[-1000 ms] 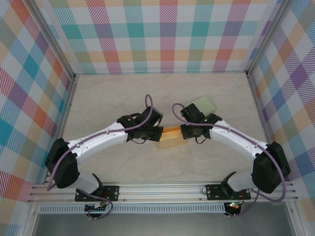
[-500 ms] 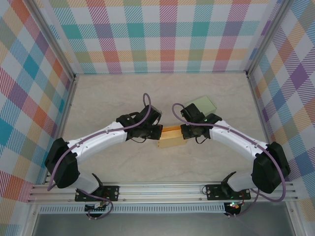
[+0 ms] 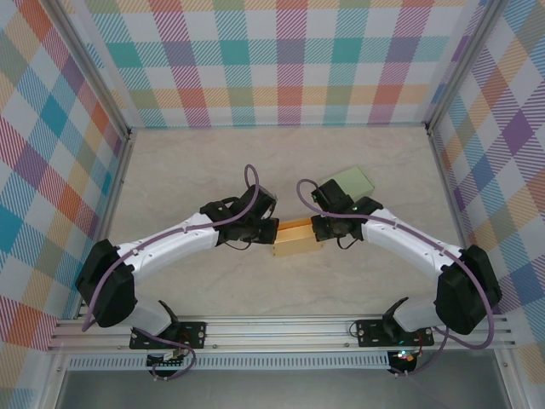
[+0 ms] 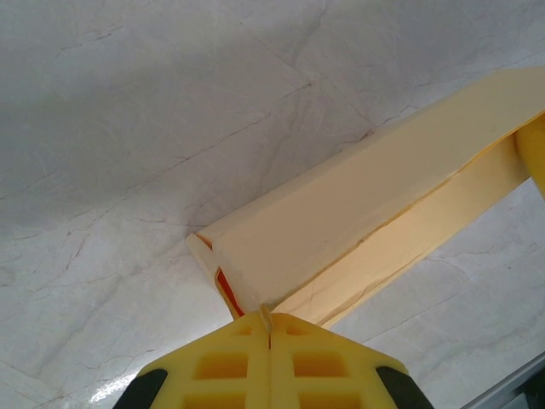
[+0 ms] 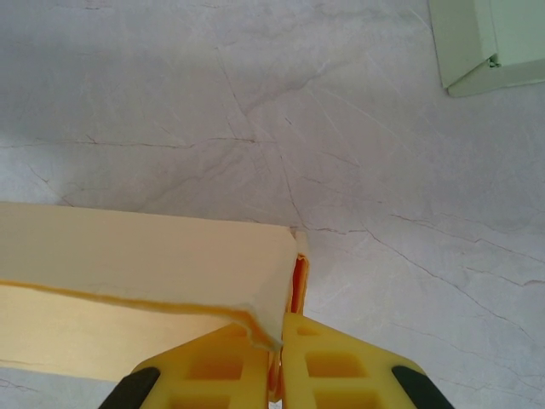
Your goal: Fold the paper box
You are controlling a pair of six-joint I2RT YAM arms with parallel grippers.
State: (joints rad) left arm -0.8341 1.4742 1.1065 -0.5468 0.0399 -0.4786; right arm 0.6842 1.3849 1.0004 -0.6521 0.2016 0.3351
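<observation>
I should open my left gripper, turn it and squeeze across both long walls [image 3: 287,233], because it is pinching one end corner [image 4: 245,300] while the paper box gapes open.
The paper box [image 3: 295,239] is pale yellow with an orange inside, partly folded, lying mid-table between the two arms. My left gripper [image 3: 271,233] holds its left end. In the left wrist view the yellow fingers [image 4: 269,317] are shut on the corner of the paper box [image 4: 358,221]. My right gripper [image 3: 317,228] is at the right end. In the right wrist view its fingers [image 5: 278,339] are shut on the folded edge of the paper box [image 5: 136,264], orange lining showing at the pinch.
A flat pale green box piece [image 3: 349,181] lies behind the right arm, also seen as a green corner [image 5: 490,43] at the upper right of the right wrist view. Checked walls enclose the marble-look table [image 3: 187,170].
The left arm has shifted slightly; its wrist and cable sit a little more leftward. The box and right arm have stayed put.
</observation>
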